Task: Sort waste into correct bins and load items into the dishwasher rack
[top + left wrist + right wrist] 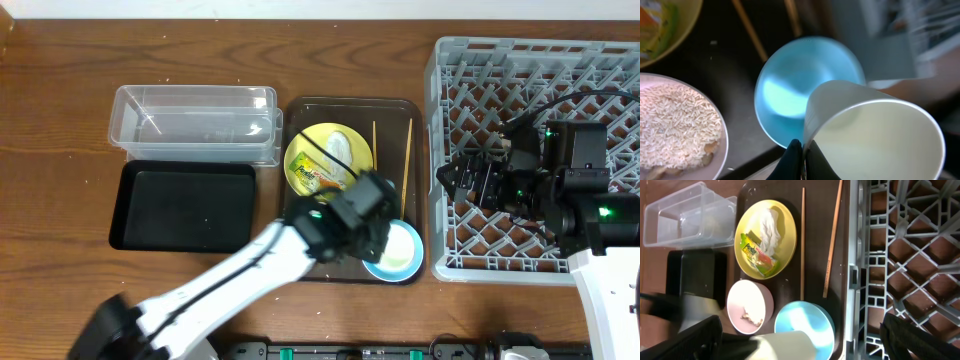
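Observation:
My left gripper has the white cup (877, 137), but the grey rack (500, 240) is below my right gripper. I should pass the cup across before I put it in the rack.
My left gripper (802, 155) is shut on the rim of a white cup (875, 135) and holds it tilted just above the light blue bowl (790, 85) on the brown tray (300, 110). In the overhead view the left gripper (372, 222) hides the white bowl. That bowl (675, 125) holds rice scraps and sits left of the blue bowl (812, 325). The yellow plate (328, 158) carries the snack wrapper (757, 255) and crumpled white paper (767, 227). Two chopsticks (406, 165) lie right of it. My right gripper (455, 180) is open and empty over the grey rack (530, 70).
The clear tub (195, 122) stands left of the tray, with the black bin (185, 205) in front of it. The rack's near wall (860, 280) runs along the tray's right edge.

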